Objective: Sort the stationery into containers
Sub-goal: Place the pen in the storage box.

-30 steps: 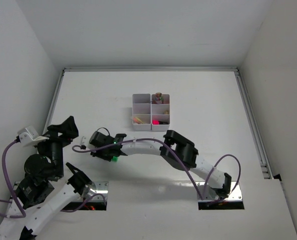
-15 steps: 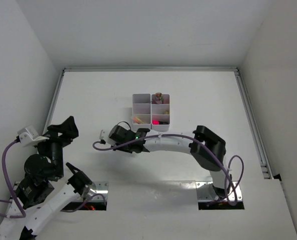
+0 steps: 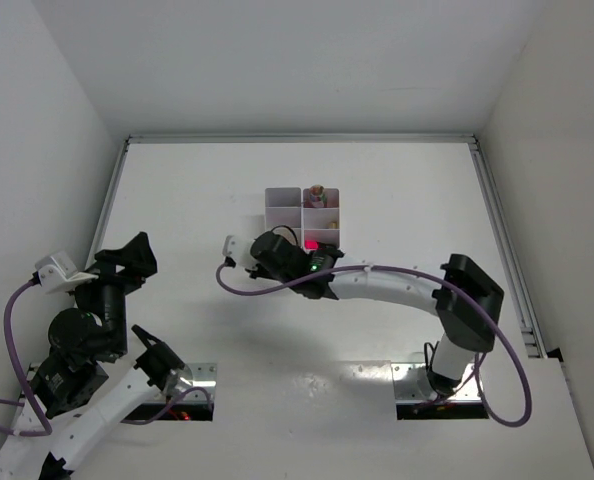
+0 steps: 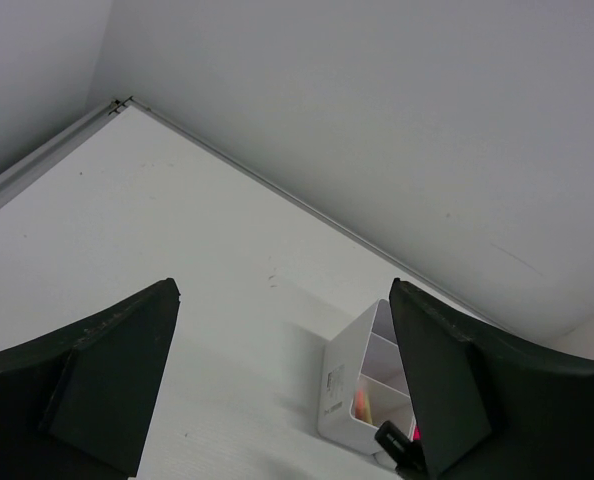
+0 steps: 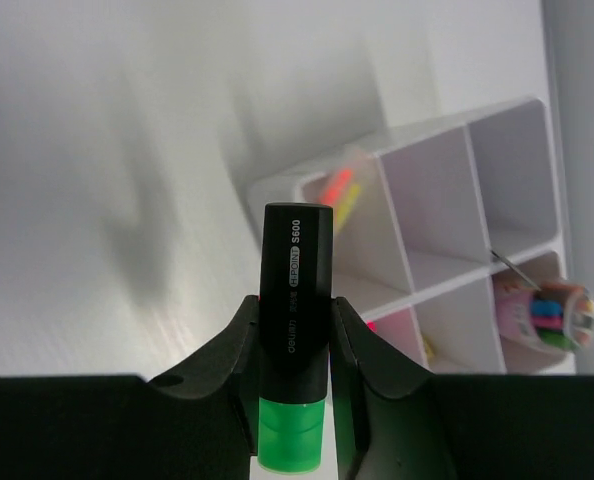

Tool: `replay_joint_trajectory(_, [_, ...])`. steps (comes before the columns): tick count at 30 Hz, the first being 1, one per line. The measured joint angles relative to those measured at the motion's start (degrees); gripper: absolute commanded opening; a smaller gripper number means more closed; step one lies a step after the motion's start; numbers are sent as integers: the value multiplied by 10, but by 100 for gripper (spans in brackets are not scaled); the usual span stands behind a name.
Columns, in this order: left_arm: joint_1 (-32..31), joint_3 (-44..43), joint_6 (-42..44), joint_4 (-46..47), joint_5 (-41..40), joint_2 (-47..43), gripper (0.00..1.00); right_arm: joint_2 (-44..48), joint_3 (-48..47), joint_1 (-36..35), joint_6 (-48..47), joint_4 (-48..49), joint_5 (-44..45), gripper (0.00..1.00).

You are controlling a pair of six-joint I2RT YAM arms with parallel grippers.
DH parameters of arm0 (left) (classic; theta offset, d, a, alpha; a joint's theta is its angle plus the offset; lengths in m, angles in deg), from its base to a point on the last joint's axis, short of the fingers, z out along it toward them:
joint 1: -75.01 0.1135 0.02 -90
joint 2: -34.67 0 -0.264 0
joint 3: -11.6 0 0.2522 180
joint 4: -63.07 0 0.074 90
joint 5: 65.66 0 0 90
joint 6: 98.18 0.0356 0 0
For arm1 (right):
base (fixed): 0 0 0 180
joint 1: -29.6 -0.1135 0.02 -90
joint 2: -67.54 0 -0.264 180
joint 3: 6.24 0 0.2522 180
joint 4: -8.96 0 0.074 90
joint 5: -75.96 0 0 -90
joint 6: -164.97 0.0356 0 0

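My right gripper should keep carrying the black highlighter to that near compartment [image 3: 322,238] until it rests inside, because open room shows [image 3: 328,236] for it beside the pink thing.
The white six-compartment organiser tray [image 3: 270,204] stands at the table's middle, toward the back. My right gripper [image 3: 319,262] hovers at its near edge, shut on a black highlighter with a green cap [image 5: 295,300]. In the right wrist view the highlighter points at the tray [image 5: 401,250], held a little above the table. Orange and yellow sticks [image 5: 339,195] lie in one near compartment, and something pink [image 3: 310,243] lies in the other. A pink cup of coloured pieces [image 5: 542,315] stands in a far compartment. My left gripper [image 3: 127,262] is open and empty, raised at the left; its view shows the tray [image 4: 342,385] ahead.
A metal rail [image 3: 502,240] runs along the table's right edge, and another [image 3: 297,138] along the back wall. White walls close in the left, back and right sides. My right arm's purple cable [image 3: 242,285] loops over the table left of the tray.
My right arm has swung right and toward the back, carrying the green highlighter from the table's left-centre to the tray's near edge. The left arm has not moved.
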Motion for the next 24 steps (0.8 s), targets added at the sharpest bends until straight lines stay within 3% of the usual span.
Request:
replay_joint_trajectory(8, [0,0,0,0,0,0,93,84,122,76,-113,70,-15,0])
replay_joint_trajectory(24, [0,0,0,0,0,0,93,121,169,200,-198,134,-221,0])
